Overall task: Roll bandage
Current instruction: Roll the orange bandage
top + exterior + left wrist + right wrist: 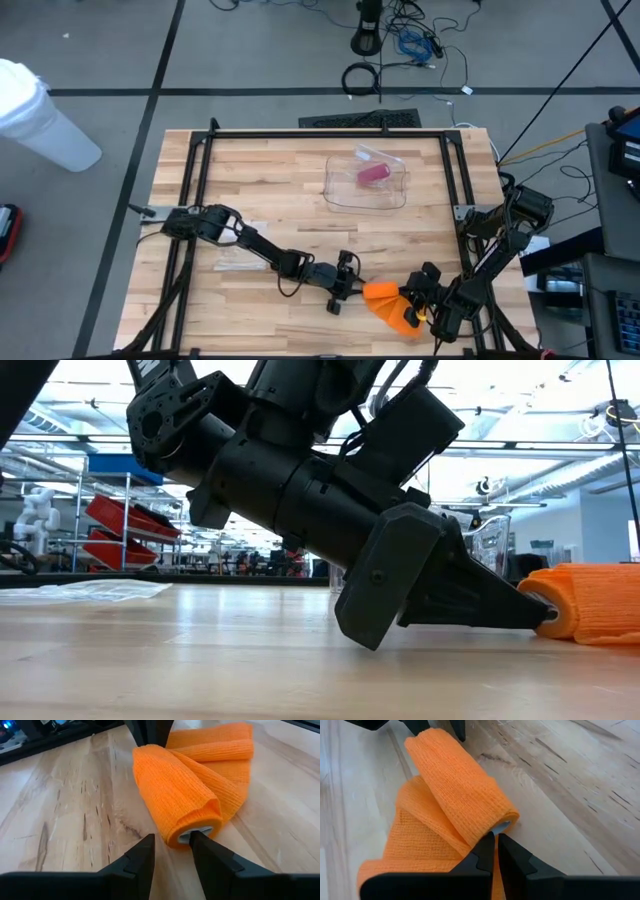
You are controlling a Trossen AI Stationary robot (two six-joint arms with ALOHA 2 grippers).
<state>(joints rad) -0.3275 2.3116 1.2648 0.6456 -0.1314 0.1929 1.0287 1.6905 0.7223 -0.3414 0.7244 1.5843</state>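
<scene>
The roll [175,794] should stay straight when my left gripper picks it up by one end, because the bandage is wrapped in layers around a grey core [194,834].
An orange bandage [390,303] lies near the table's front edge, partly wound into a roll [175,795] around a grey core. Its loose length [220,750] lies folded on the wood beside the roll. My left gripper [172,840] is at the roll's left end, open, with one finger at the core and the other standing clear of the roll's outside. My right gripper [495,837] is shut at the roll's opposite end. The low view shows the left gripper's finger [490,605] reaching level to the roll [585,605]. My left gripper touches the roll with the tip of one finger [200,842], set at the grey core opening [197,831] in the roll's left end. It comes in low from the table's left, along the roll's axis. The roll rests on the table. My right gripper has its shut fingertips [487,845] against the core's rim [502,826] at the roll's right end, slanting down from the table's right. Whether they pinch a thin edge there, I cannot tell.
A clear plastic container [367,182] with a pink item stands at the table's far middle. A clear wrapper [238,262] lies on the left, under my left arm. Black frame rails [330,133] run along the table's far and side edges.
</scene>
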